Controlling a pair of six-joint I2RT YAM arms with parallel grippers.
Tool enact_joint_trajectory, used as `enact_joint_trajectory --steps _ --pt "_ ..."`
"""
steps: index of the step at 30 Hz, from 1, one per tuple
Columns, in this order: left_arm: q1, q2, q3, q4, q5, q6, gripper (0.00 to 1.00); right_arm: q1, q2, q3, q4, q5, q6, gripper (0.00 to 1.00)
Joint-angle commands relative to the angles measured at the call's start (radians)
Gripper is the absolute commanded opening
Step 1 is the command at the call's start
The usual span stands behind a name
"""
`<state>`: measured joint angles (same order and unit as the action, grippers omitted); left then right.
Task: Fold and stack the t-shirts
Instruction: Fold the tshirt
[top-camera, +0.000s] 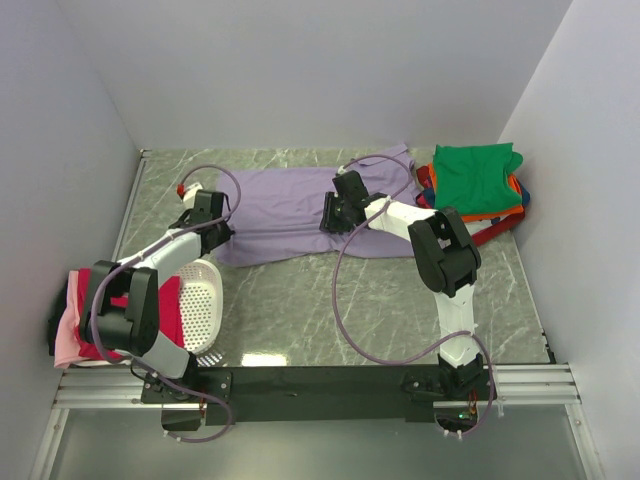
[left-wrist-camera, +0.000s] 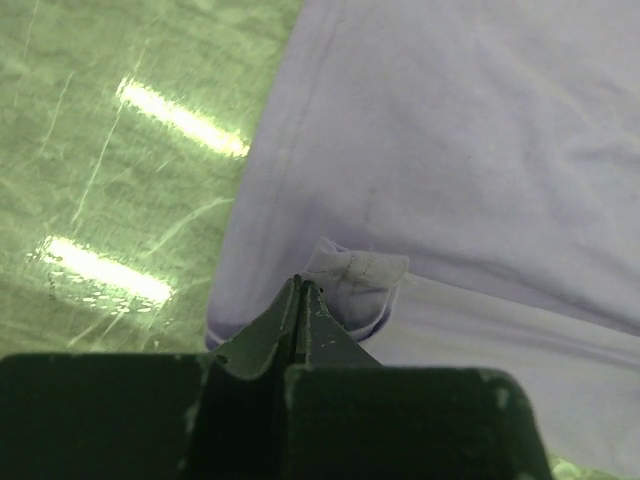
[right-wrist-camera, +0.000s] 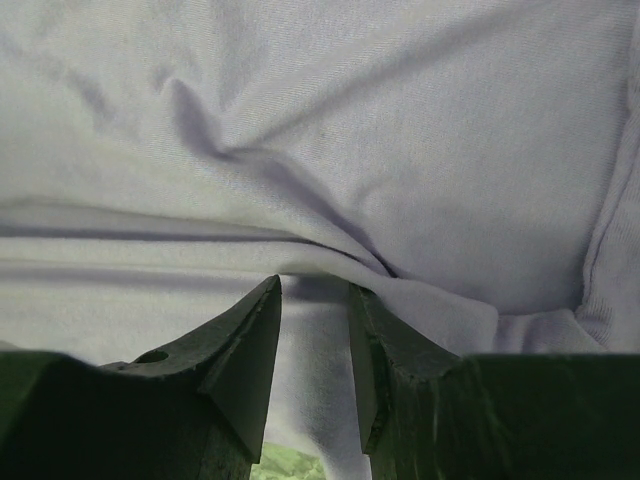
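Observation:
The lavender t-shirt's folded corner (left-wrist-camera: 362, 270) is bunching up at the left gripper's fingers, so the robot should open that gripper, grab the corner again and spread it flat along the lavender t-shirt's side edge (left-wrist-camera: 248, 222).
A lavender t-shirt (top-camera: 290, 210) lies spread across the middle of the table. My left gripper (top-camera: 224, 236) is at its near left corner. In the left wrist view its jaws are shut (left-wrist-camera: 300, 283) on the hem of the lavender t-shirt (left-wrist-camera: 450, 150), with a small bunch of cloth beside the tips. My right gripper (top-camera: 334, 216) rests on the middle of the shirt. Its fingers (right-wrist-camera: 315, 285) stand apart, and a fold of the lavender t-shirt (right-wrist-camera: 330, 130) runs down between them. A folded stack with a green t-shirt (top-camera: 478, 176) on top sits at the far right.
A white perforated basket (top-camera: 206, 300) lies tipped at the near left, with magenta-red cloth (top-camera: 170, 305) and pink cloth (top-camera: 72, 335) beside it. White walls close in the table on the left, back and right.

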<state>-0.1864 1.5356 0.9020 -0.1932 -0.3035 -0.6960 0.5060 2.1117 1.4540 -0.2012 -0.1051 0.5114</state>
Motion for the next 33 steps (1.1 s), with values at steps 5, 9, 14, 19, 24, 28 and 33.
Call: enact_joint_trajectory --steps 5,9,14,19,24,28,33 --pt "0.033 0.003 -0.028 -0.014 -0.095 0.004 0.00 -0.009 0.033 -0.001 -0.090 0.067 -0.030 0.41" --pt "0.034 -0.014 -0.035 -0.020 -0.120 0.004 0.02 -0.009 0.033 -0.003 -0.089 0.068 -0.028 0.41" --pt "0.039 -0.028 -0.048 -0.009 -0.120 0.006 0.12 -0.007 0.033 -0.001 -0.092 0.068 -0.028 0.41" --pt "0.047 -0.025 -0.055 -0.018 -0.140 -0.005 0.21 -0.009 0.033 0.000 -0.092 0.067 -0.030 0.41" --pt "0.050 -0.058 -0.064 0.010 -0.099 -0.002 0.24 -0.009 0.034 0.000 -0.090 0.068 -0.030 0.41" --pt "0.047 -0.045 -0.057 0.069 0.047 0.010 0.26 -0.007 0.036 0.003 -0.095 0.070 -0.030 0.41" --pt "0.041 0.018 -0.041 0.106 0.153 0.006 0.28 -0.007 0.037 0.005 -0.096 0.071 -0.028 0.41"
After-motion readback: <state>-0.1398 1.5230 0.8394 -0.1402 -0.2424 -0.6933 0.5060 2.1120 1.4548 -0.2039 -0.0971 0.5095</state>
